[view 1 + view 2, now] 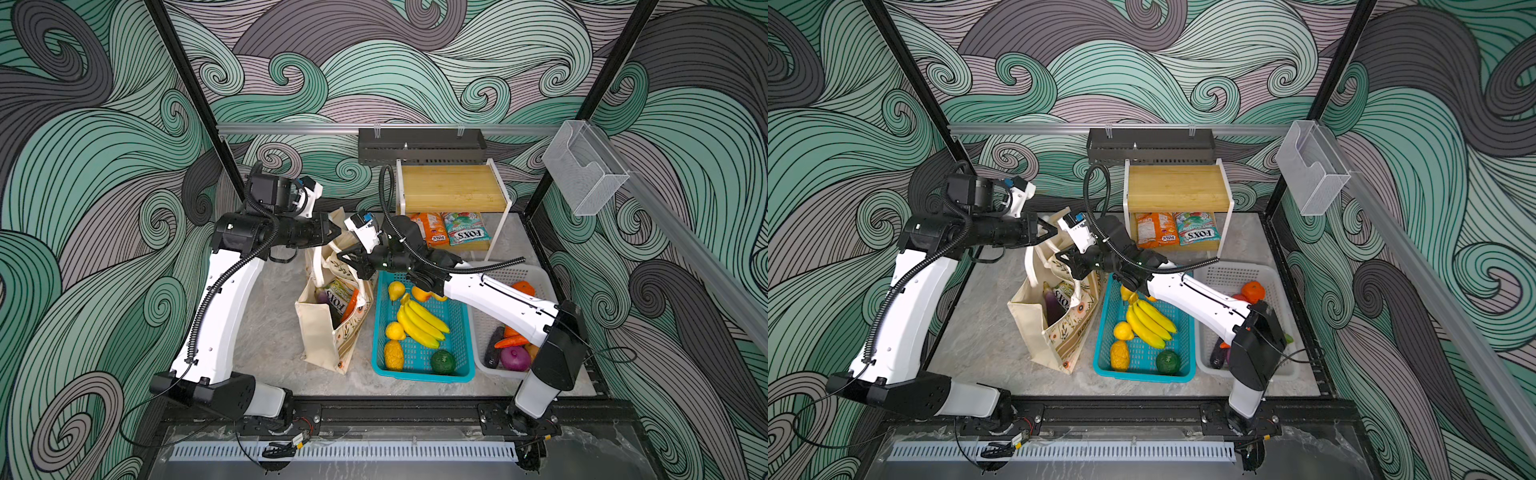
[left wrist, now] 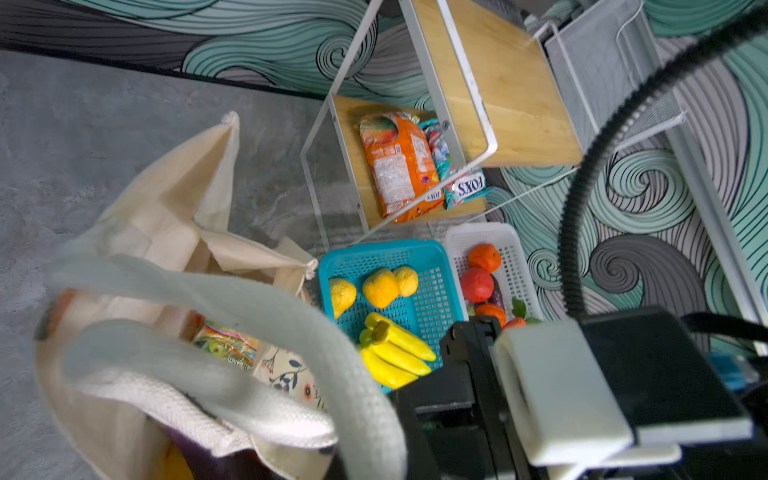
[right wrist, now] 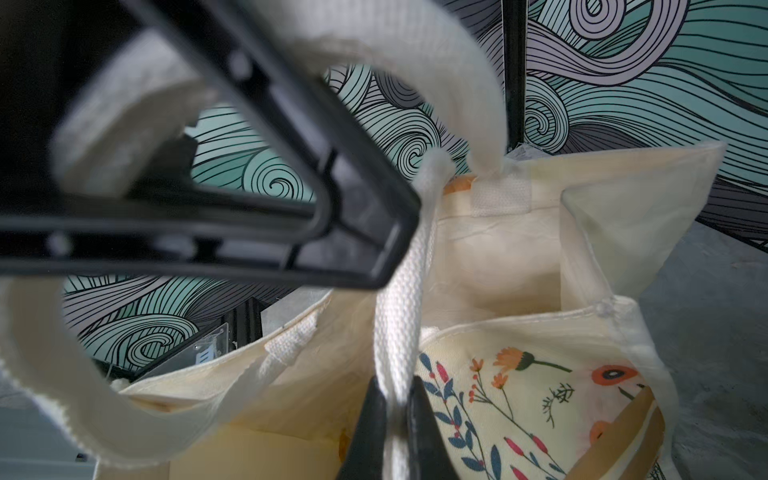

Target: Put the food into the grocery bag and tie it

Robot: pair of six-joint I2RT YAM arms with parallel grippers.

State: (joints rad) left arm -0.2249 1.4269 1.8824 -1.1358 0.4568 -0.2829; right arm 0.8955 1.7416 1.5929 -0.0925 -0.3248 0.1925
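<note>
I should back my left gripper clear and reach for this strap (image 1: pixel 317 264) from beside the bag, because the other strap (image 3: pixel 460 68) loops over that gripper's fingers.
The grocery bag (image 1: pixel 322 332) stands open left of the baskets, in both top views. Inside it lie a green packet (image 1: pixel 338 297), a purple eggplant (image 1: pixel 1051 303) and something orange. My right gripper (image 3: pixel 395 399) is shut on one cream strap (image 3: pixel 399 324), pinched upright between its black fingers above the bag mouth. My left gripper (image 1: pixel 337 234) hovers over the bag's far corner. The other strap (image 3: pixel 415 37) loops over its fingers, and its jaws are hidden by blurred straps (image 2: pixel 249 299) in the left wrist view. Bananas (image 1: pixel 422 322) lie in the teal basket.
The teal basket (image 1: pixel 415 374) holds yellow fruit and a green one. The white basket (image 1: pixel 536 274), partly under my right arm, holds an orange, carrot and purple vegetables. Orange (image 1: pixel 430 228) and teal (image 1: pixel 467 228) packets sit under the wooden shelf (image 1: pixel 453 189).
</note>
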